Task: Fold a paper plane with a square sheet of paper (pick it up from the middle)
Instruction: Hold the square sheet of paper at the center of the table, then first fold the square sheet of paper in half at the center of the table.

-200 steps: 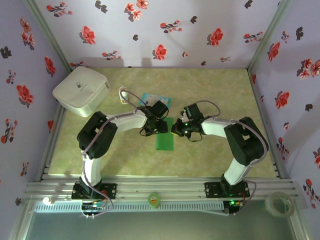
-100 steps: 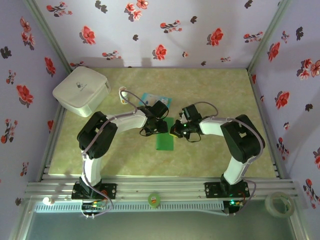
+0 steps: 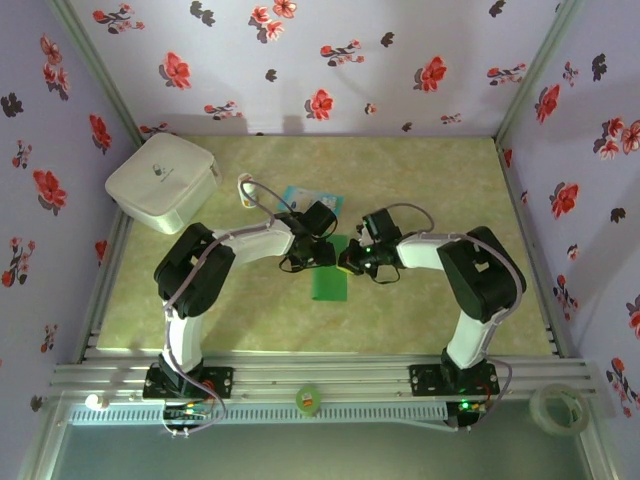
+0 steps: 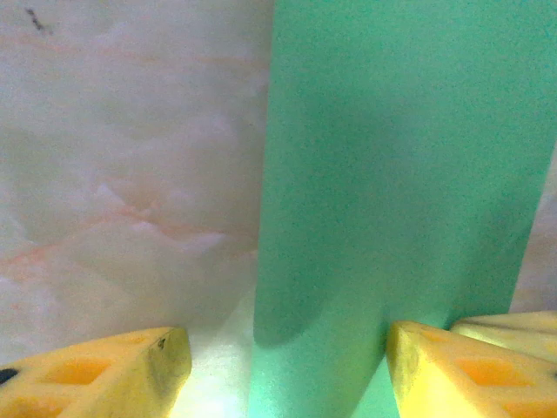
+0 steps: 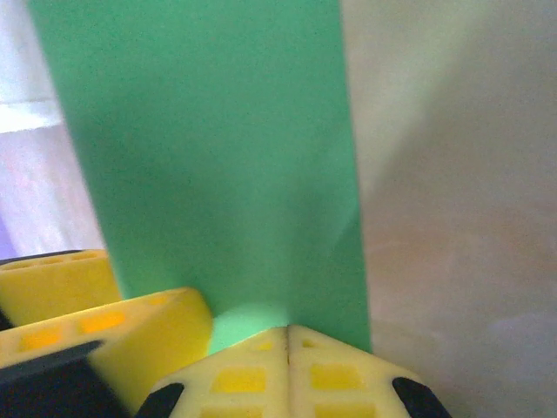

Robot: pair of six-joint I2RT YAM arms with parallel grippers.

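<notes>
The paper's folded edge [image 4: 271, 333] has soft shading curving along it, so the paper's far end [image 3: 340, 243] will still stand open in a round loop when I press the fold.
The square sheet of paper [image 3: 330, 278] is bright green and lies on the table as a narrow folded rectangle; no pointed paper plane shape is in view. My left gripper [image 3: 321, 254] hangs over its far end, open, its yellow fingers straddling the strip's left edge [image 4: 283, 373] without pinching it. My right gripper [image 3: 350, 263] comes in from the right, shut, its fingertips [image 5: 287, 341] pressed together at the sheet's [image 5: 218, 157] right edge with nothing between them. A finger of the left gripper [image 5: 104, 335] sits just beside it.
A white box [image 3: 162, 180] stands at the back left. A blue-and-white packet [image 3: 305, 198] lies just behind the grippers. A green tape roll [image 3: 308, 398] and a clear one [image 3: 558, 408] sit by the front rail. Flowered walls close in three sides.
My right arm has edged left, bringing its shut gripper closer to the left gripper over the paper. The left arm and the paper have stayed put.
</notes>
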